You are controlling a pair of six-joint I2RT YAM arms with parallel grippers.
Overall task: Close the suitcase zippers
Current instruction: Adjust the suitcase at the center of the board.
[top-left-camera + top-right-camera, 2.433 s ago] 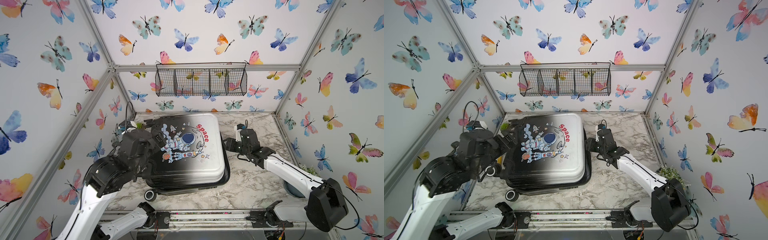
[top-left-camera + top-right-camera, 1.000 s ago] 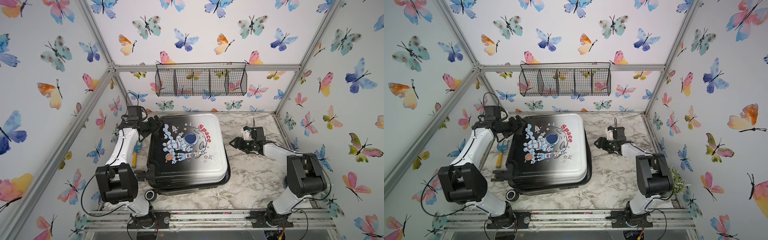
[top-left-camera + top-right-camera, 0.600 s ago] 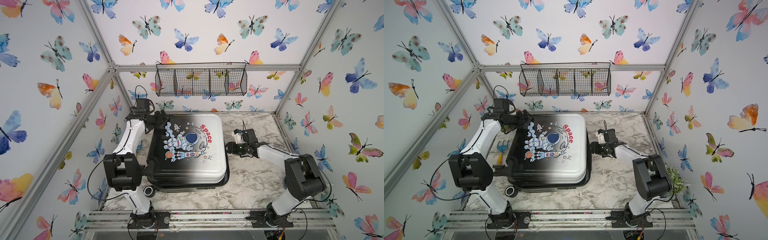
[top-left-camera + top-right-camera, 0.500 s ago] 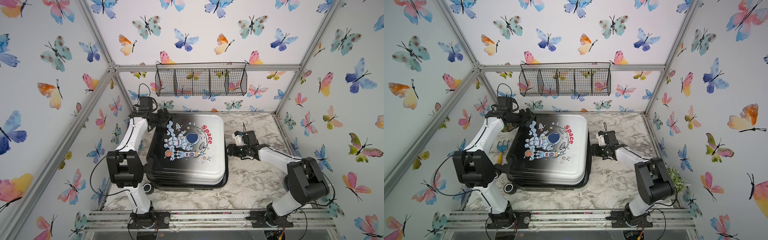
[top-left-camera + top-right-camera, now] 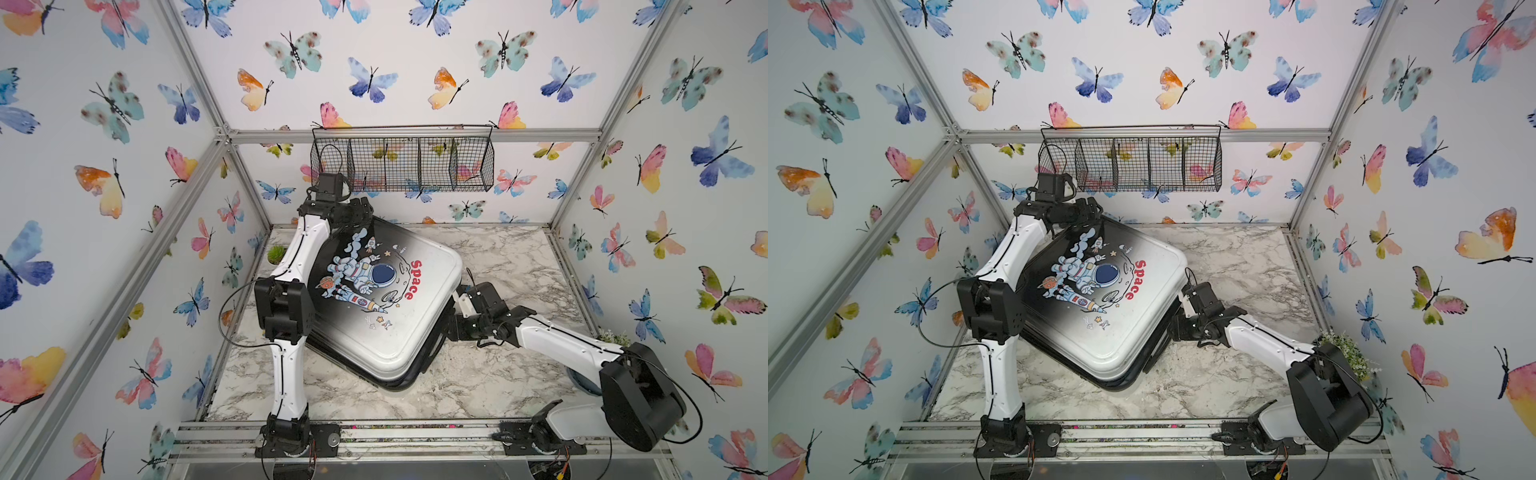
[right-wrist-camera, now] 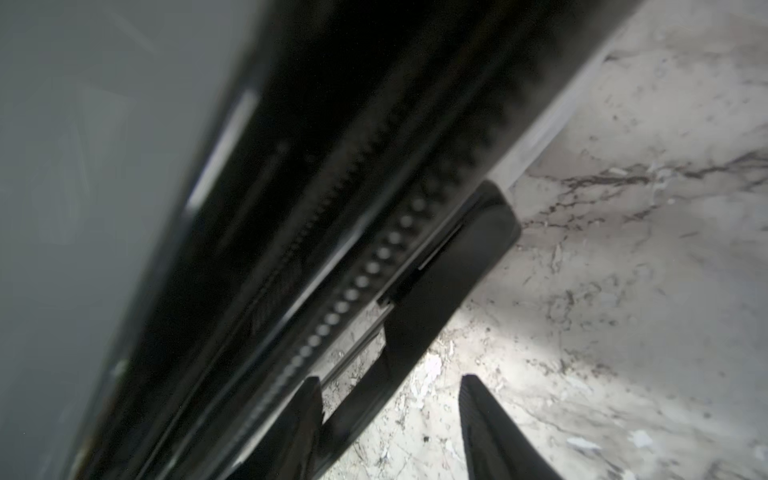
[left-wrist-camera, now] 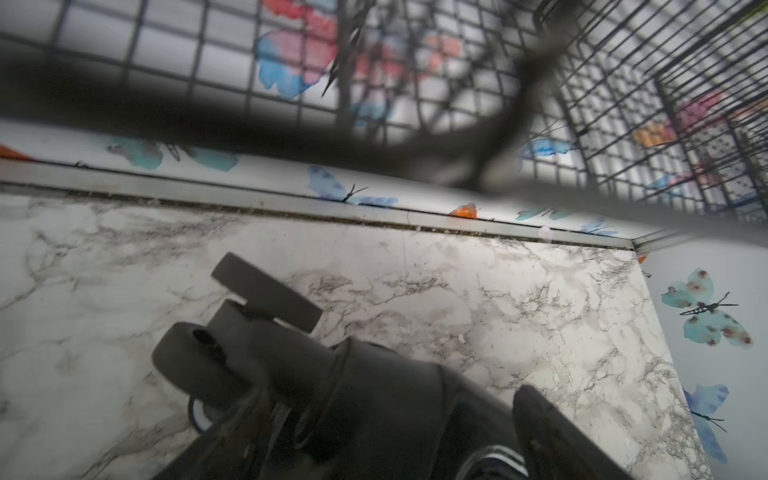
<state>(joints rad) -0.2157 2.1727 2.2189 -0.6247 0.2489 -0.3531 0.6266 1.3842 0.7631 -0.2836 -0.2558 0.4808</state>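
Note:
The suitcase lies diagonally, with its far corner [image 5: 1112, 221] close under the wire basket, so my left gripper should move back and turn the suitcase from its left side [image 5: 1041, 345].
The suitcase [image 5: 386, 299] lies flat on the marble table, astronaut side up and turned cornerwise in both top views [image 5: 1100, 299]. My left gripper [image 5: 357, 210] sits at its far left corner under the wire basket. In the left wrist view that black corner [image 7: 374, 411] with a wheel [image 7: 266, 291] fills the space between the two fingers [image 7: 552, 432]; the jaws stand wide. My right gripper [image 6: 390, 378] is low at the case's right side, open, a black bar [image 6: 449, 266] by one fingertip. The zippers' track [image 6: 353, 195] runs along the rim; no pull shows.
A black wire basket [image 5: 403, 164] hangs on the back wall just above the left wrist. Small green plants stand at the table's left edge [image 5: 275, 253] and right edge [image 5: 1345, 353]. Butterfly-papered walls close three sides; a metal rail [image 5: 415, 432] runs along the front.
The suitcase has turned clockwise on the table. My left gripper went with its corner toward the back wall; my right gripper moved forward and in against the right side.

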